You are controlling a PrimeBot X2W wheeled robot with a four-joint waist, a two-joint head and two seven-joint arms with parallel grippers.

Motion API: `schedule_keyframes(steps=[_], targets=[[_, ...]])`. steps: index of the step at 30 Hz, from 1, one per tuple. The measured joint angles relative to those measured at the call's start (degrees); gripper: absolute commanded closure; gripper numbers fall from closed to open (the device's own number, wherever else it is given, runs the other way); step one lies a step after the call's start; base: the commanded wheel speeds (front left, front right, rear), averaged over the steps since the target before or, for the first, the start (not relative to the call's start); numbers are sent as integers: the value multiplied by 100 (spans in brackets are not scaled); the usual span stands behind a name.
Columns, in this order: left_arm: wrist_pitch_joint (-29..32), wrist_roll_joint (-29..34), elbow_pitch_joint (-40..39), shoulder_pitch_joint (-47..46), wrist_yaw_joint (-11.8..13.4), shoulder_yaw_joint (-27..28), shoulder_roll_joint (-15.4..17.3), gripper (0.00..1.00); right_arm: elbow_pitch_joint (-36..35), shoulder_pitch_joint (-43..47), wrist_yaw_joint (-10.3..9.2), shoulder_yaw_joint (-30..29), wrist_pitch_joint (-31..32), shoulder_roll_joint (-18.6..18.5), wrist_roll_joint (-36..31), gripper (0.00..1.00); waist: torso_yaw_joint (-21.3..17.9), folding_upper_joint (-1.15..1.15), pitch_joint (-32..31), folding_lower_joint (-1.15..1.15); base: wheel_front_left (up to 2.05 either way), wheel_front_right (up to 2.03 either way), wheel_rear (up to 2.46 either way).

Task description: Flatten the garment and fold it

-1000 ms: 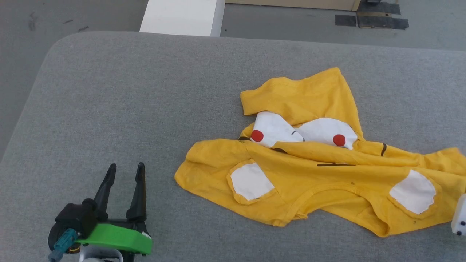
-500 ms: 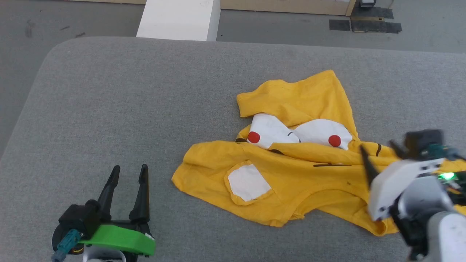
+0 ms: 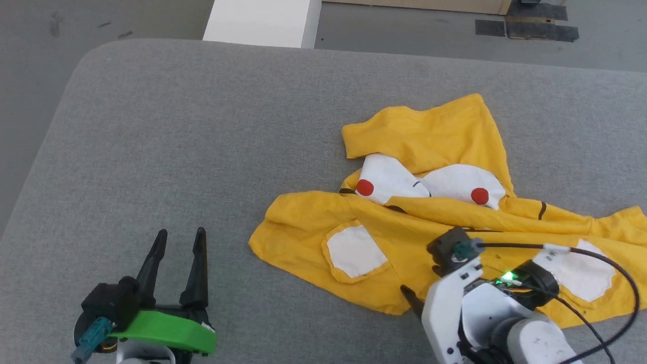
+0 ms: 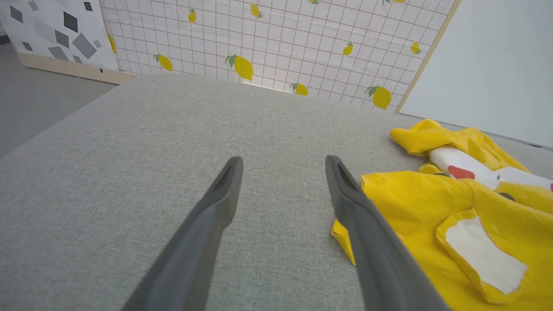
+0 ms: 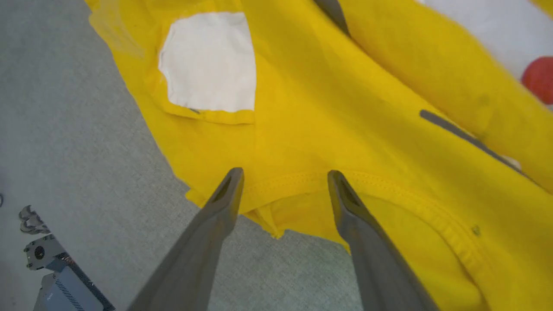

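Note:
The near hem [image 5: 288, 186] will bring out more hidden black lines when I pull it, because a black line [image 3: 483, 230] is peeking out of the garment's fold.
The garment [image 3: 434, 227] is a bright yellow T-shirt lying crumpled on the right half of the table, showing white patches, two red dots and black lines. My right gripper [image 5: 283, 175] hangs open over its near edge, fingertips just above the stitched collar seam, with nothing between the fingers. In the head view its white wrist [image 3: 455, 308] covers part of the garment's near hem. My left gripper [image 3: 181, 235] stands open at the lower left, well clear of the cloth. In the left wrist view the left gripper [image 4: 284, 160] points across bare table, the garment [image 4: 432, 207] beside its right finger.
The grey padded table [image 3: 202, 126] has a rounded far-left corner. A white box [image 3: 263, 23] stands on the floor beyond its far edge, with dark floor patches [image 3: 525, 28] further right. A lemon-print wall [image 4: 281, 39] is behind. A small grey device [image 5: 60, 276] lies below the table edge.
My right arm has come in from the right edge and moved left, now over the garment's near hem. The head camera has shifted a little. The left gripper and the garment have stayed put.

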Motion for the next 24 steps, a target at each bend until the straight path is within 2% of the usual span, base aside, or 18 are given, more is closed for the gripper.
schedule_keyframes(steps=[4, 5, 6, 7, 8, 16, 20, 24], targets=[[0, -18, 38, -26, 0, -15, -3, 0, 560, -197, 0, 204, -2, -57, 1, 0, 58, 0, -14, 0, 0, 0, 0], [0, -18, 47, -36, 0, -21, -7, 0, 671, -244, 0, 205, -32, -45, -23, 13, 73, 0, -21, 0, 0, 0, 0], [0, -18, 51, -44, 0, -27, -11, 0, 748, -280, 0, 175, -83, -16, -63, 55, 85, 0, -25, 0, 0, 0, 0], [0, -18, 55, -50, 0, -40, -16, 0, 846, -337, 0, 169, -148, 11, -135, 73, 101, 0, -29, 0, 0, 0, 0], [0, -19, 63, -54, 0, -52, -24, 0, 918, -395, 0, 170, -231, 45, -176, 100, 117, 0, -32, 0, 0, 0, 0], [0, -43, 101, -53, 0, -48, -38, 0, 933, -603, 0, 244, -480, 274, 42, 100, 60, 0, -65, 0, 0, 0, 0], [0, -76, 153, -53, 0, -101, -34, 0, 686, -560, 0, 614, -181, 214, 391, 100, -19, 0, -63, 0, 0, 0, 0], [0, -92, 212, -53, 0, -148, -11, 0, 398, -275, 0, 948, 313, -16, 815, 100, -93, 0, -51, 0, 0, 0, 0]])
